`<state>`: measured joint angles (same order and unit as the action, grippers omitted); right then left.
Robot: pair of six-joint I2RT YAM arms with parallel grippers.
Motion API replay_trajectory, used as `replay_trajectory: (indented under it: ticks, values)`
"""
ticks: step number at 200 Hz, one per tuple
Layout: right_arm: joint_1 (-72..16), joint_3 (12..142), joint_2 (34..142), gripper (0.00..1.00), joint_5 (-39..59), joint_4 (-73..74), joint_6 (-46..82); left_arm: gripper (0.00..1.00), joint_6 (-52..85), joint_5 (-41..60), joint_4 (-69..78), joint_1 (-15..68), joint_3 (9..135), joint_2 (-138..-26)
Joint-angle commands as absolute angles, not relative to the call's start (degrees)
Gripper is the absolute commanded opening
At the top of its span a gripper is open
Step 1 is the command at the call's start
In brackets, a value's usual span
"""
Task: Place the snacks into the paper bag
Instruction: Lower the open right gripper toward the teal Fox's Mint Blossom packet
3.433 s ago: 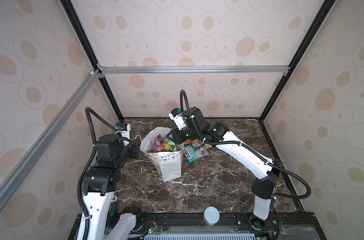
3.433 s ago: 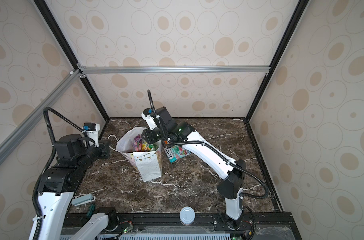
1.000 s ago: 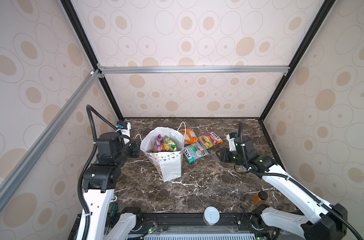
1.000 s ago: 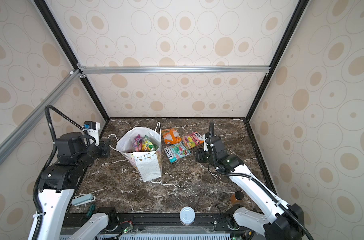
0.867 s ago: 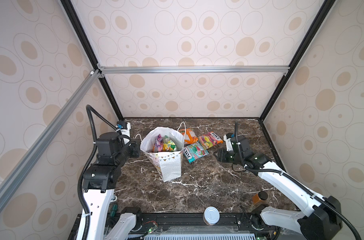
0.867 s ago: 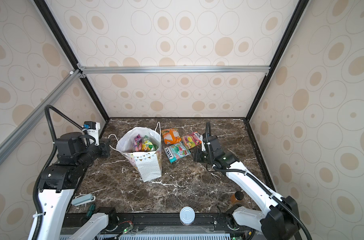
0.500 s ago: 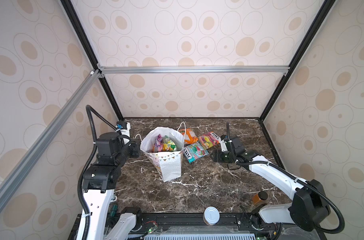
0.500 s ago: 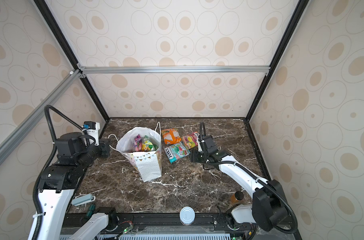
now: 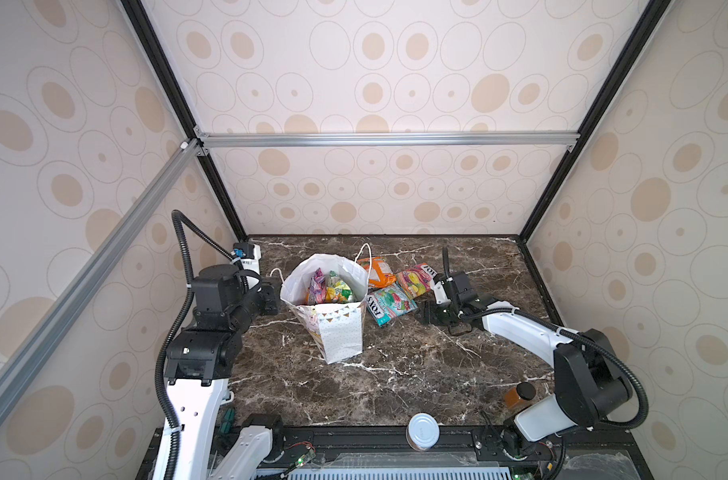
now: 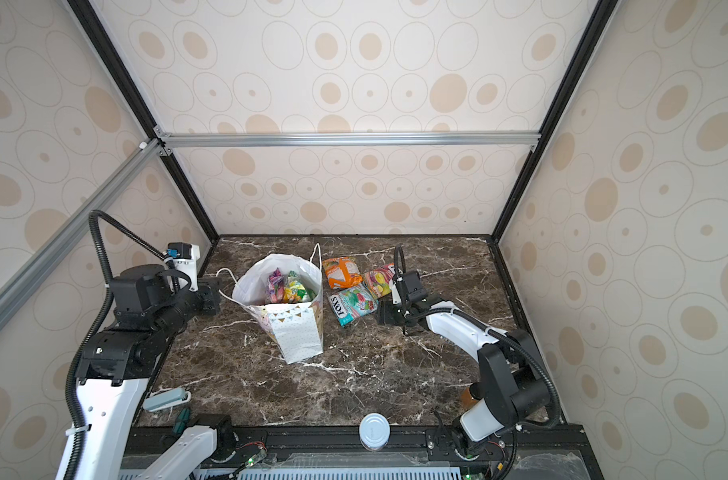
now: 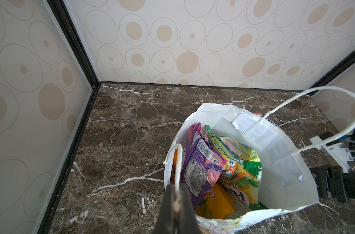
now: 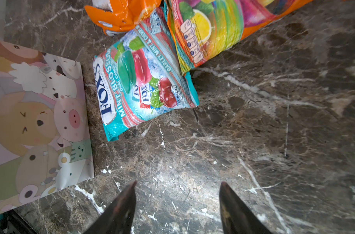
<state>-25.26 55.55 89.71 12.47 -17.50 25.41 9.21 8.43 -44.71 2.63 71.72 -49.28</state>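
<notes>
The teal packet's near corner (image 12: 193,99) sticks out past the pink-yellow packet, so my right gripper should keep moving toward that corner until its open fingers are on both sides of it.
The white paper bag (image 9: 339,336) (image 10: 297,336) stands left of centre, and its mouth holds several snacks, a purple packet (image 11: 201,166) among them. My left gripper (image 11: 176,194) is shut on the bag's near cord handle (image 11: 179,162). Three more snacks lie on the marble to the right of the bag: a teal FOX'S packet (image 9: 391,305) (image 12: 140,85), an orange one (image 9: 376,272) (image 12: 121,16) and a pink-yellow one (image 9: 414,282) (image 12: 213,30). My right gripper (image 12: 177,183) (image 9: 422,318) is open and empty, low over bare marble just right of the teal packet.
A silver-lidded can (image 9: 423,431) stands at the table's front edge. An amber bottle with a black cap (image 9: 520,395) is beside the right arm's base. A grey-teal tool (image 10: 166,399) lies front left. Patterned walls close in three sides.
My right arm has left the bag's mouth, swung out to the right, then moved left and down toward the teal packet with its jaws widening. The left gripper and bag have stayed put.
</notes>
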Motion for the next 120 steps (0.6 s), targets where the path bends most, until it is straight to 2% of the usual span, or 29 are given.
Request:
replay_trajectory:
  ticks: [1, 120]
  values:
    - [-24.90, 58.30, 92.40, 0.67, 13.64, -17.16, 23.51, 0.00, 9.49, 7.53, -44.21, 2.56, 73.19, -48.52]
    - [-24.10, 66.72, 103.97, 0.67, 13.39, -18.18, 19.93, 0.00, 9.66, 6.68, -44.55, 2.60, 73.15, -48.89]
